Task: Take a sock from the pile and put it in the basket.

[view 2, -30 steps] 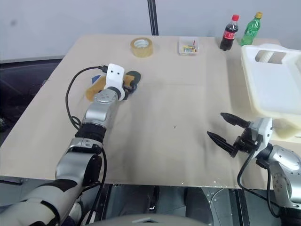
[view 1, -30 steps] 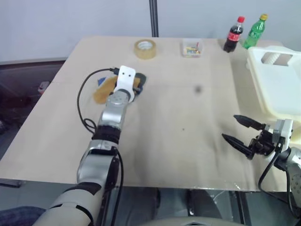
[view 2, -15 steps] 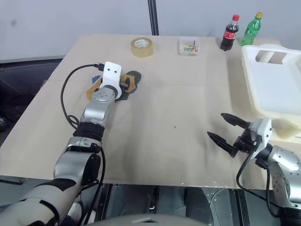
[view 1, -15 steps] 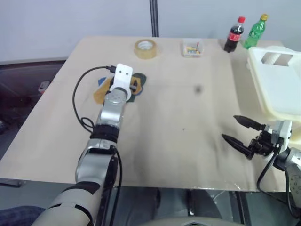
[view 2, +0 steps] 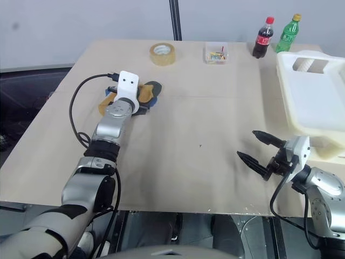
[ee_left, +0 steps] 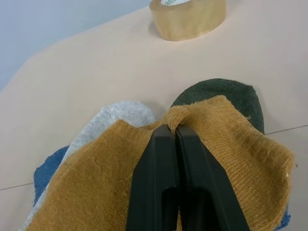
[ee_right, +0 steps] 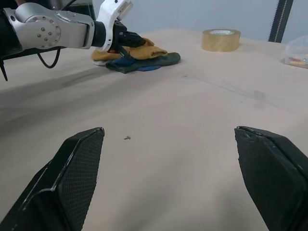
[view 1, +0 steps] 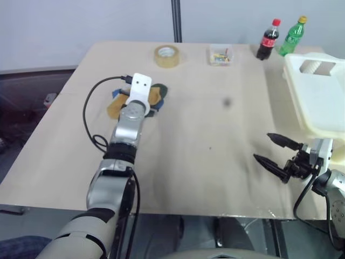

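The mustard sock's far fold (ee_left: 177, 113) sits pinched in my left gripper while both ends spread over the pile, so I should open and grip the sock nearer me.
The pile (view 1: 114, 106) of socks lies at the table's left rear: mustard on top, with white (ee_left: 113, 113), blue (ee_left: 48, 166) and dark green (ee_left: 226, 94) beneath. My left gripper (ee_left: 174, 130) is shut on the mustard sock (ee_left: 96, 183), pinching a small fold of its top edge; it also shows as the left gripper (ee_right: 129, 40) in the right wrist view. The cream-white basket (view 1: 295, 81) stands at the table's right edge. My right gripper (view 1: 261, 147) hovers open and empty near the front right, just left of the basket.
A tape roll (view 1: 166, 55), a small clear box (view 1: 220, 55), a cola bottle (view 1: 268, 39) and a green bottle (view 1: 292, 35) line the far edge. A black cable (view 1: 87, 116) loops left of my left arm. Bare tabletop (view 1: 215, 118) stretches between the pile and the basket.
My left gripper's fingers have closed on the mustard sock, bunching a fold of it. The right arm has stayed still.
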Robot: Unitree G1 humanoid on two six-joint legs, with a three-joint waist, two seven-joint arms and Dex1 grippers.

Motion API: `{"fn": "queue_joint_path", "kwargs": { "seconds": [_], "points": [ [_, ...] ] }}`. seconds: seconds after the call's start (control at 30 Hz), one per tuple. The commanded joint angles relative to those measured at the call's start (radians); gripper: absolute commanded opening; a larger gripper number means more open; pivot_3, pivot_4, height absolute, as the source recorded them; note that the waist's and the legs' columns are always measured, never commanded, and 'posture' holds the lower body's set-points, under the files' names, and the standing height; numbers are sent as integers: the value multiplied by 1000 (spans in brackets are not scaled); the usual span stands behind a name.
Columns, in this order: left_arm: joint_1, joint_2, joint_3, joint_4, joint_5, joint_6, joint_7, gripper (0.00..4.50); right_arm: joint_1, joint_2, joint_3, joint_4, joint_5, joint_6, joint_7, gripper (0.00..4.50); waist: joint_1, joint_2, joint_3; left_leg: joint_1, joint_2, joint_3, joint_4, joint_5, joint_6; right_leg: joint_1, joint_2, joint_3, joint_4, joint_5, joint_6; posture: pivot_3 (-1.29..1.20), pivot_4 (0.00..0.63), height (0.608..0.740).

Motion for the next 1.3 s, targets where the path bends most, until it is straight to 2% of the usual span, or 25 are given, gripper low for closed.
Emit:
{"fn": "queue_joint_path", "kwargs": {
  "seconds": [0.03,0.3,0.53,0.67,0.83,0.9,0.93,0.97,1.07,1.1,1.3],
  "points": [
    [0,5,12,-69,-10,-6,-9,74,-7,-1,-12,-21,9,-17,-3,4500,0,0,0,0,0,0,0,0,0,0,0,0,0,0,0,0,150,738],
    [160,10,50,-414,-52,38,-24,74,16,4,-18,-39,11,-19,-16,4500,0,0,0,0,1,1,0,0,0,0,0,1,0,0,0,0,150,738],
    [319,-2,57,-694,-95,179,-69,74,13,7,-12,-39,11,-17,-22,4500,1,0,0,1,1,1,0,0,0,0,0,2,0,0,0,0,150,738],
    [386,-2,38,-761,-78,231,-73,74,10,5,-11,-37,11,-16,-23,4500,3,0,0,1,1,1,0,0,0,0,0,2,1,0,0,0,150,738],
    [407,-7,22,-741,-50,251,-49,74,5,7,-1,-39,9,-12,-27,4500,2,0,0,1,1,1,0,0,0,0,0,2,1,0,0,0,150,738],
    [399,-8,26,-733,-48,254,-43,628,6,4,-1,-41,9,-11,-26,4500,2,0,0,1,1,1,0,0,0,0,0,2,1,0,0,0,150,738],
    [395,-10,29,-729,-47,251,-39,752,7,3,-4,-42,10,-11,-26,4500,2,0,0,1,1,1,0,0,0,0,0,2,1,0,0,0,150,738],
    [392,-11,31,-722,-45,243,-35,1329,8,0,-7,-42,12,-10,-26,4500,2,0,0,1,1,1,0,0,0,0,0,2,1,0,0,0,150,738],
    [390,-6,23,-701,-39,232,-36,2360,11,-3,-13,-40,11,-12,-25,4500,2,0,0,1,1,1,0,0,0,0,0,2,1,0,0,0,150,738],
    [390,-6,22,-697,-37,229,-36,2926,10,-4,-12,-38,10,-12,-25,4500,2,0,0,1,1,1,0,0,0,0,0,2,1,0,0,0,150,738],
    [380,-15,33,-680,-37,213,-18,2926,-3,-4,-6,-38,4,-12,-32,4500,2,0,0,1,1,1,0,0,0,0,0,2,1,0,0,0,150,738]
  ]
}}
